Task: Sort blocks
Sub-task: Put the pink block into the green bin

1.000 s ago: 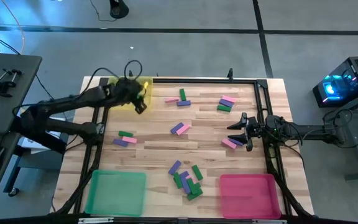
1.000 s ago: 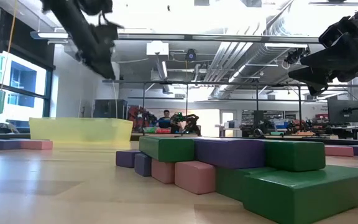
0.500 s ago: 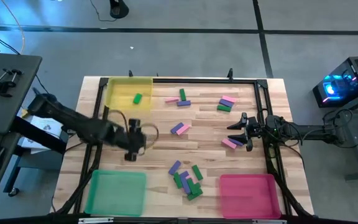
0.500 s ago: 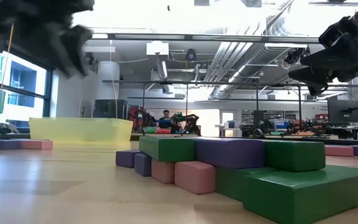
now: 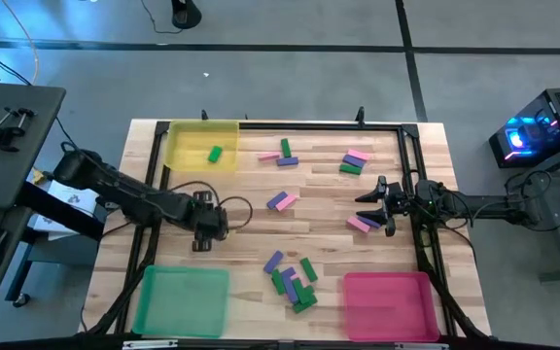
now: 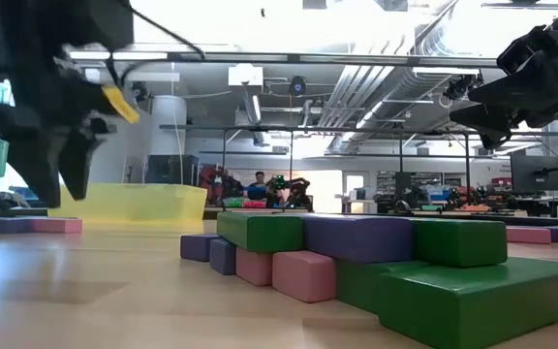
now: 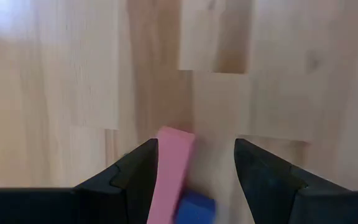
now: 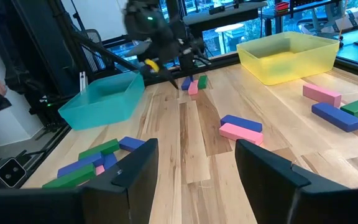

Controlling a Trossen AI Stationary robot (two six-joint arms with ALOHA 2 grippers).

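My left gripper goes on down and closes on the pink block's sides (image 7: 169,177), as the pink block's end (image 7: 176,138) sticks out past the blue block between its fingers.
My left gripper (image 5: 202,231) hangs open, pointing down, over a small group of blocks on the table's left part. In its wrist view a pink block (image 7: 169,168) and a blue one (image 7: 194,208) lie on the wood between its fingers; whether a finger touches the pink one I cannot tell. A green block (image 8: 202,81) lies beside them. Another green block (image 5: 214,154) lies in the yellow tray (image 5: 178,136). My right gripper (image 5: 369,206) waits open at the table's right side, above a pink block (image 5: 358,224).
A green tray (image 5: 181,301) stands at the near left and a pink tray (image 5: 389,303) at the near right. A heap of green, purple and pink blocks (image 5: 295,280) lies between them. More blocks lie scattered mid-table (image 5: 280,200) and at the far side (image 5: 355,160).
My left gripper has swung from above the yellow tray toward the table's near edge and come down, rolling as it went, until it hangs over the group of blocks on the left. Its fingers stay open. The green block in the yellow tray has come into view.
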